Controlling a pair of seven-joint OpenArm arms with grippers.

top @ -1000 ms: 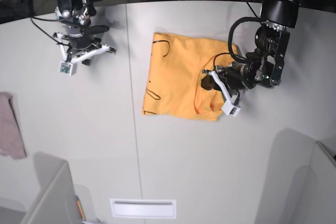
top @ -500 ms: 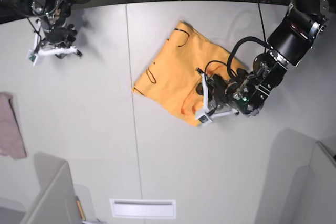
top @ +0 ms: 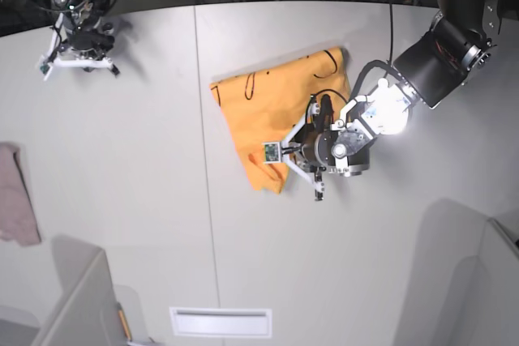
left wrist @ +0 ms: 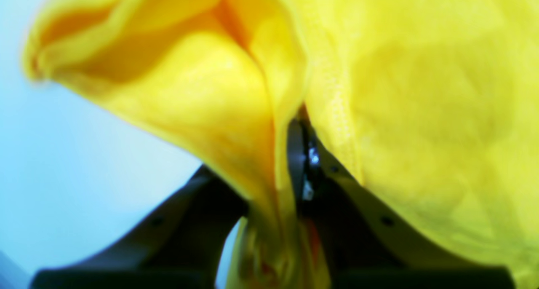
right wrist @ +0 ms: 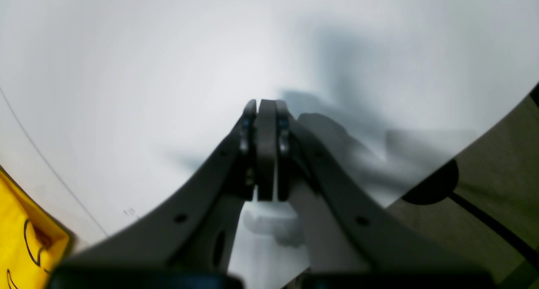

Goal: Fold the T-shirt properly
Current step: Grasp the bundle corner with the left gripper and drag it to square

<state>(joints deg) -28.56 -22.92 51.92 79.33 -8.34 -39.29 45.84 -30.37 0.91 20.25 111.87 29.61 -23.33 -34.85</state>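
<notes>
The T-shirt's front edge is held in my left gripper while its back edge (top: pixel 274 69) is at a slant, so I should go on pulling toward the white slot (top: pixel 220 322) before the T-shirt is let go, until it is straight.
The orange-yellow T-shirt (top: pixel 268 103) lies folded and skewed in the middle of the table, black line markings on its top. My left gripper (top: pixel 293 145) sits at its front right edge. In the left wrist view the left gripper (left wrist: pixel 290 188) is shut on a bunched fold of the T-shirt (left wrist: pixel 400 91), which fills the picture. My right gripper (top: pixel 81 48) hovers at the table's far left corner, well away from the shirt. In its own view the right gripper (right wrist: pixel 261 112) is shut and empty over bare table, with a corner of the T-shirt (right wrist: pixel 21 247) at the bottom left.
A small pinkish cloth (top: pixel 16 196) lies at the table's left edge. Grey partitions (top: pixel 73 297) stand at the front left and front right. A white slot (top: pixel 220 322) sits at the front edge. Cables run behind the table's back rim.
The left gripper has swung left and forward with the pinched fabric, turning the whole shirt on the table. The right arm drew back to the far left corner.
</notes>
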